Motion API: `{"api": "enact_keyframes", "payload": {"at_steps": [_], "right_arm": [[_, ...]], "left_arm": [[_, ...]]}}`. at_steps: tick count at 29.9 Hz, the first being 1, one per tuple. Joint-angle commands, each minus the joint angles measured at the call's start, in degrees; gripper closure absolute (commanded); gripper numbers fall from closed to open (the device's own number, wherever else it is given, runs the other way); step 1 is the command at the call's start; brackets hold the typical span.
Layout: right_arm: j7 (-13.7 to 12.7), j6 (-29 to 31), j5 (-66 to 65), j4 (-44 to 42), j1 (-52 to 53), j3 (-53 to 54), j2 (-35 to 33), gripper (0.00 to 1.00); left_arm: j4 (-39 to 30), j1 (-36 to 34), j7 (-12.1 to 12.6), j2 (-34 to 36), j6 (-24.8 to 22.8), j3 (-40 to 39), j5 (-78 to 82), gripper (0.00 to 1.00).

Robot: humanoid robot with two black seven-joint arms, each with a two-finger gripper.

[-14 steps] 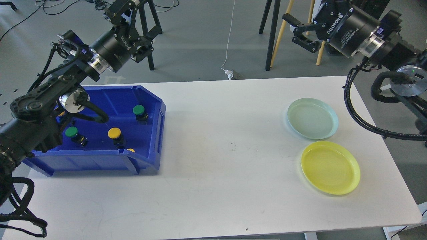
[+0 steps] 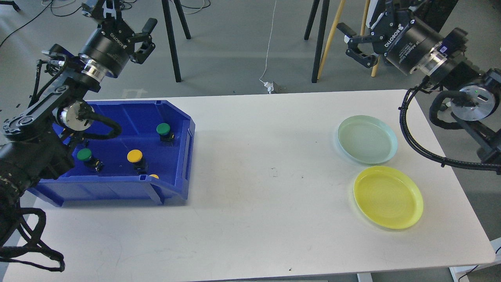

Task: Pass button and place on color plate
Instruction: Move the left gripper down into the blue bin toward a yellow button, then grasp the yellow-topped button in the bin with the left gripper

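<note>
I expect the yellow button to lie on its side when I put it on the yellow plate, because it has a round cap on top of a long dark body.
A blue bin on the table's left holds two green buttons, a yellow button and another yellow one half hidden by the front wall. A pale green plate and a yellow plate lie at the right. My left gripper is open and empty, raised beyond the middle of the bin's far edge. My right gripper is open and empty, raised beyond the table's far right edge.
The white table is bare between the bin and the plates. Tripod legs and cables stand on the floor behind the table. A thick black cable hangs beside the green plate.
</note>
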Motion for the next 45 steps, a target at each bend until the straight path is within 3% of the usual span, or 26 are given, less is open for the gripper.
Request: {"api": "enact_keyframes", "payload": {"at_steps": [1, 4, 8, 13, 16, 26, 37, 45], "right_arm": [[-0.1, -0.3, 0.0, -0.1, -1.2, 0.0, -0.1, 0.00], [-0.1, 0.9, 0.1, 0.6, -2.6, 0.3, -1.5, 0.00], [-0.1, 0.9, 0.1, 0.4, -3.4, 0.9, -3.3, 0.00], [-0.1, 0.9, 0.0, 0.4, -5.1, 1.2, -4.2, 0.00], [-0.1, 0.9, 0.0, 0.2, -6.3, 1.2, -4.3, 0.00], [-0.2, 0.9, -0.1, -0.4, -7.1, 1.2, -5.5, 0.00], [-0.2, 0.9, -0.1, -0.3, -7.5, 1.1, -5.6, 0.00], [-0.2, 0.9, -0.1, -1.1, -8.3, 1.0, -5.5, 0.00]], "left_arm": [[-12.1, 2.6, 0.0, 3.2, 0.0, -0.7, 2.4, 0.00], [-18.1, 2.6, 0.0, 8.8, 0.0, 4.1, 10.3, 0.01], [-19.6, -2.8, 0.0, 16.2, 0.3, 22.4, 20.2, 0.01], [-18.9, -11.8, 0.0, 22.4, 9.5, 43.9, 39.0, 0.01], [-16.8, -15.2, 0.0, 24.4, 12.5, 51.0, 49.5, 0.01], [-12.5, -17.1, 0.0, 23.2, 12.0, 64.0, 60.2, 0.01], [0.6, -13.7, 0.0, 16.3, 11.7, 64.6, 59.9, 0.01], [2.1, -12.1, 0.0, 13.7, 11.7, 64.4, 59.6, 0.02]]}}
